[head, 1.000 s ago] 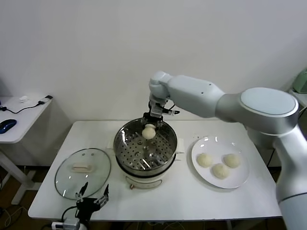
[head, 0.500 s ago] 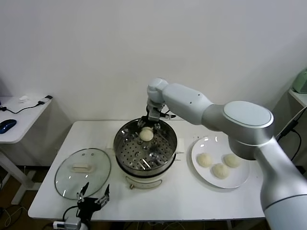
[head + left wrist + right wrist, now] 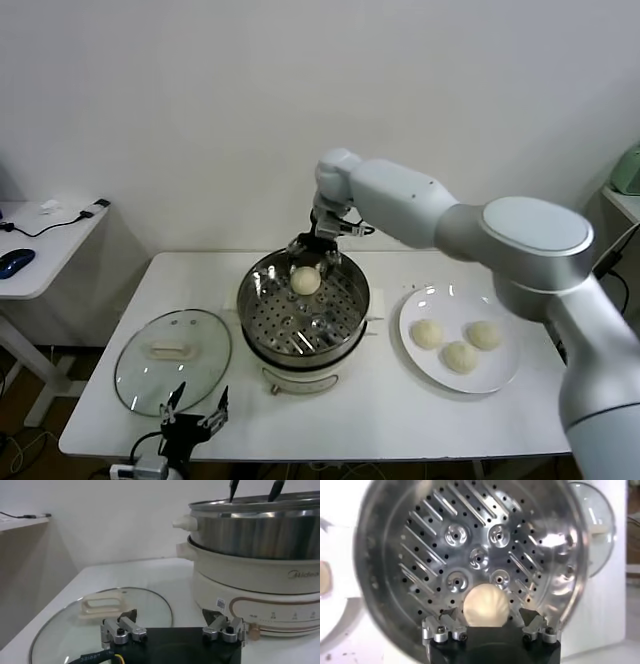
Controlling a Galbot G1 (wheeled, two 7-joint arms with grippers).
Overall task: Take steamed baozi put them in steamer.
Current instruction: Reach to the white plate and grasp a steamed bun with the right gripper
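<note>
The plate's baozi [image 3: 427, 333] nearest the steamer has a gap [image 3: 444, 345] between it and its neighbours, so it will come away by itself when I lift it.
The steamer [image 3: 246, 312] stands mid-table, its perforated tray [image 3: 470, 540] bare but for one baozi [image 3: 305, 281] lying at its far side. My right gripper [image 3: 315, 252] hovers just above that baozi, open. In the right wrist view the baozi [image 3: 486, 605] sits between the spread fingers of my right gripper [image 3: 487, 614], with a gap on each side. Three more baozi [image 3: 427, 333], [image 3: 483, 334], [image 3: 460, 356] lie on the white plate [image 3: 505, 378] to the right. My left gripper [image 3: 192, 413] is parked, open and empty, at the table's front left edge.
The glass lid with a cream handle [image 3: 172, 360] lies flat left of the steamer, just beyond my left gripper [image 3: 170, 617]; the left wrist view shows the lid [image 3: 100, 615] and the steamer's wall [image 3: 260, 535]. A side desk [image 3: 40, 250] stands far left.
My right gripper lowered the baozi onto the steamer tray, let go of it and rose slightly. The baozi now rests free in the steamer. The left arm has not moved.
</note>
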